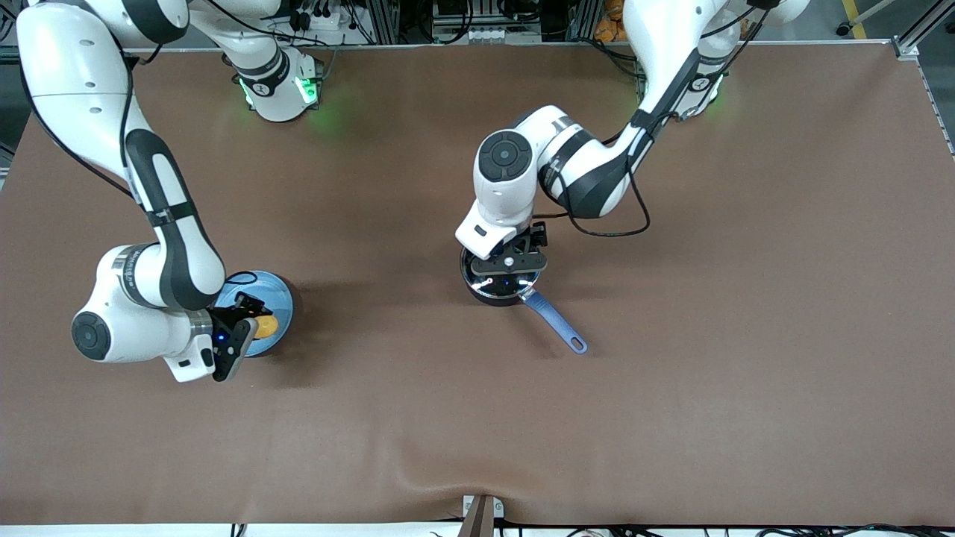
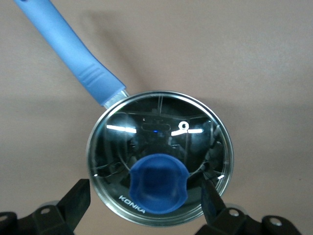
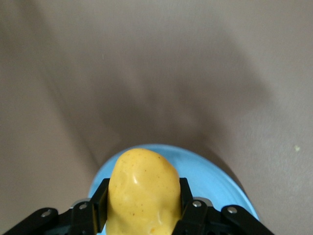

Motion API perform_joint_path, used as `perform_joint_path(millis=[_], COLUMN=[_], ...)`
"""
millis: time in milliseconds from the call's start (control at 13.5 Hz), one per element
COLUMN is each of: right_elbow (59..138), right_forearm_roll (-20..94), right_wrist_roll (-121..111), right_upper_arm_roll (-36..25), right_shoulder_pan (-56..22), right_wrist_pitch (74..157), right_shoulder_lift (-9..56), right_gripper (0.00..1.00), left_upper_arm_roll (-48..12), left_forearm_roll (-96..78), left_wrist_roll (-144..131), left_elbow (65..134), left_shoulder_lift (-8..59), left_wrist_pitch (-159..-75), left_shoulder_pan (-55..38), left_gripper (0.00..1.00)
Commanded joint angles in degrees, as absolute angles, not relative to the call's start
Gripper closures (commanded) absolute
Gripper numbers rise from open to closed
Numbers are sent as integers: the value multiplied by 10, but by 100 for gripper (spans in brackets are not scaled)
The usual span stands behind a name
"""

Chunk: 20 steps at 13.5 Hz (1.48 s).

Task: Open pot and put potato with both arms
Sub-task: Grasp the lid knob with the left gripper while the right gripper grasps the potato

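I should expect the black pot to be empty when I lift off the glass lid [image 1: 498,287], because only a dark inside [image 2: 155,141] shows through it.
The black pot [image 1: 483,297] stands mid-table, its blue-purple handle [image 1: 556,322] pointing toward the front camera. Its glass lid [image 2: 146,127] with a blue knob [image 2: 158,183] is on it. My left gripper [image 1: 509,274] is low over the lid, open, and its fingers [image 2: 76,200] stand on either side of the knob [image 1: 507,283] without gripping it. My right gripper [image 1: 257,324] is shut on the yellow potato [image 1: 268,327] at the light-blue plate [image 1: 276,287] near the right arm's end of the table. In the right wrist view, both fingers [image 3: 98,203] press against the potato [image 3: 142,191] over the plate [image 3: 215,181].
The brown table cover [image 1: 671,373] surrounds the pot and the plate. The cover has a wrinkle near the front edge [image 1: 418,466]. The pot's handle also shows in the left wrist view [image 2: 73,54].
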<state>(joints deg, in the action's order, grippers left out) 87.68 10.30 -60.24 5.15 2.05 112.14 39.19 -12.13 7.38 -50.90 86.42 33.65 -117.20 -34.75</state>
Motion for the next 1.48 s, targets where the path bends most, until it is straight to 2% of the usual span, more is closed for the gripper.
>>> perform_joint_path(millis=[0, 517, 665, 1256, 1403], right_elbow=[870, 865, 858, 859, 859], right_forearm_roll=[123, 124, 124, 138, 140], right_wrist_roll=[-531, -360, -314, -111, -68], right_upper_arm_roll=[51, 51, 50, 52, 52], right_shoulder_pan=[-4, -71, -89, -160, -175], right_wrist_pitch=[1114, 1117, 1116, 1112, 1114], right_shoulder_lift=[376, 344, 340, 316, 313], right_gripper=[100, 100, 100, 100, 100], left_upper_arm_roll=[-119, -118, -118, -118, -118], left_forearm_roll=[88, 88, 88, 87, 87], left_wrist_roll=[-521, -522, -522, -523, -524], left_elbow=[867, 868, 869, 868, 868], left_shoulder_lift=[341, 352, 353, 359, 361], left_wrist_pitch=[-1177, -1186, -1186, -1186, -1186], left_shoulder_pan=[-352, -357, -357, -357, -357], left_gripper=[0, 1, 8, 14, 24])
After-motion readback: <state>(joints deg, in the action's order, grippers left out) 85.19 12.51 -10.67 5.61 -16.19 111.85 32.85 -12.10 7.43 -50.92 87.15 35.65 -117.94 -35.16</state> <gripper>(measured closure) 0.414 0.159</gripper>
